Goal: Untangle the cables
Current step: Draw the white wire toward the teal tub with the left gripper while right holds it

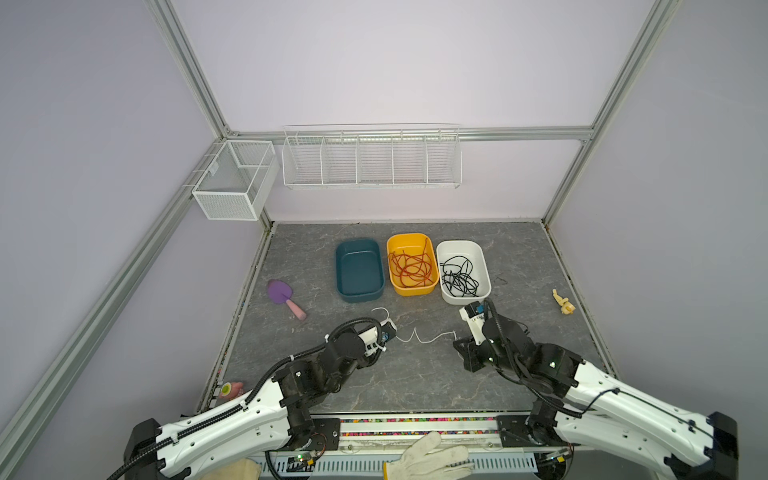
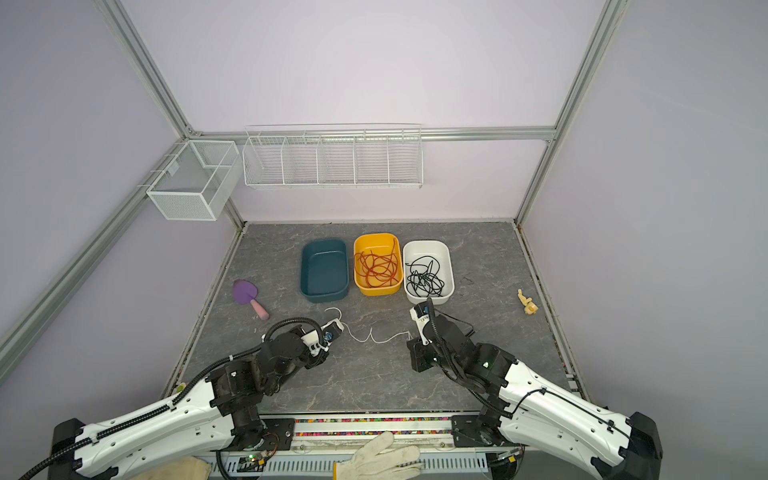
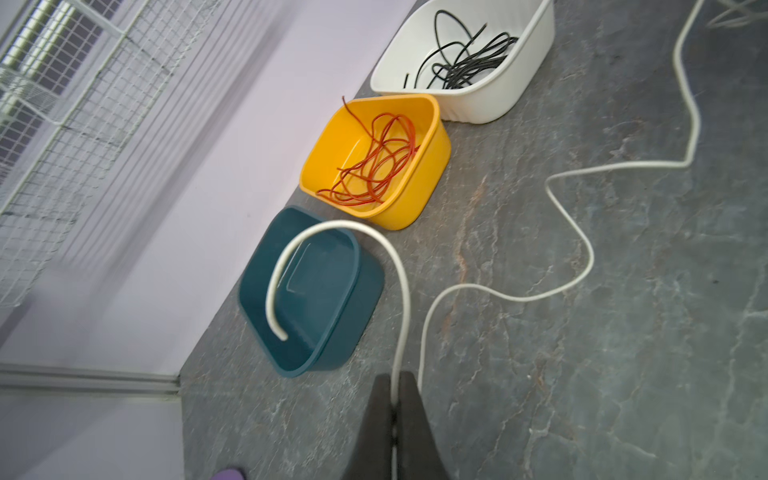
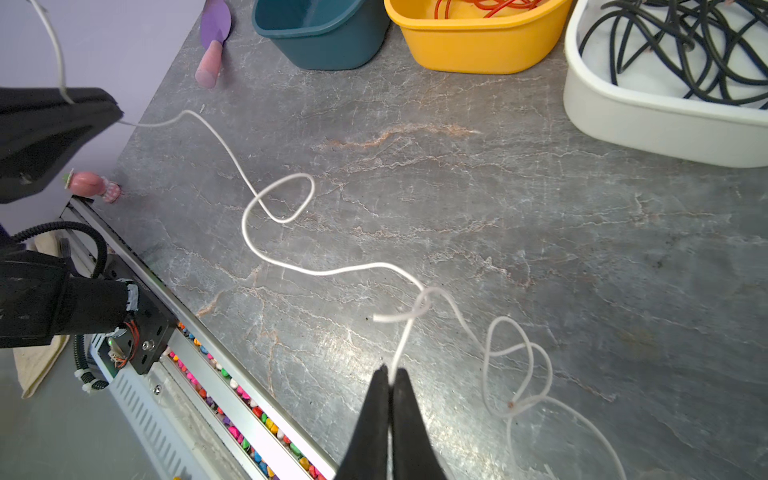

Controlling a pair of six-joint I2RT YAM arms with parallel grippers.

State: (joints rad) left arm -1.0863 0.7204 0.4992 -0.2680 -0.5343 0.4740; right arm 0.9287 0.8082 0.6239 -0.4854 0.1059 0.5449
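The white cable still goes into the loops (image 4: 422,299) by my right gripper. My left gripper should pull the cable away and clear before it moves to the teal bin (image 1: 360,270).
A white cable (image 1: 419,338) lies in waves on the grey table between my two grippers. My left gripper (image 3: 395,376) is shut on it near one end, and the free end curls up over the empty teal bin (image 3: 316,291). My right gripper (image 4: 390,370) is shut on the same cable just past where another white strand crosses it, with more white loops (image 4: 515,365) tangled beside it. In both top views the left gripper (image 1: 390,329) and right gripper (image 1: 457,341) sit low over the table. Red-orange cables (image 1: 411,268) fill the yellow bin (image 1: 409,236). Black cables (image 1: 459,274) fill the white bin (image 1: 461,243).
A purple scoop (image 1: 282,297) lies at the table's left edge and a yellow toy figure (image 1: 563,301) at its right edge. A pink toy (image 1: 232,390) sits by the front left corner. A white glove (image 1: 428,457) rests on the front rail. Wire baskets (image 1: 372,158) hang on the back wall.
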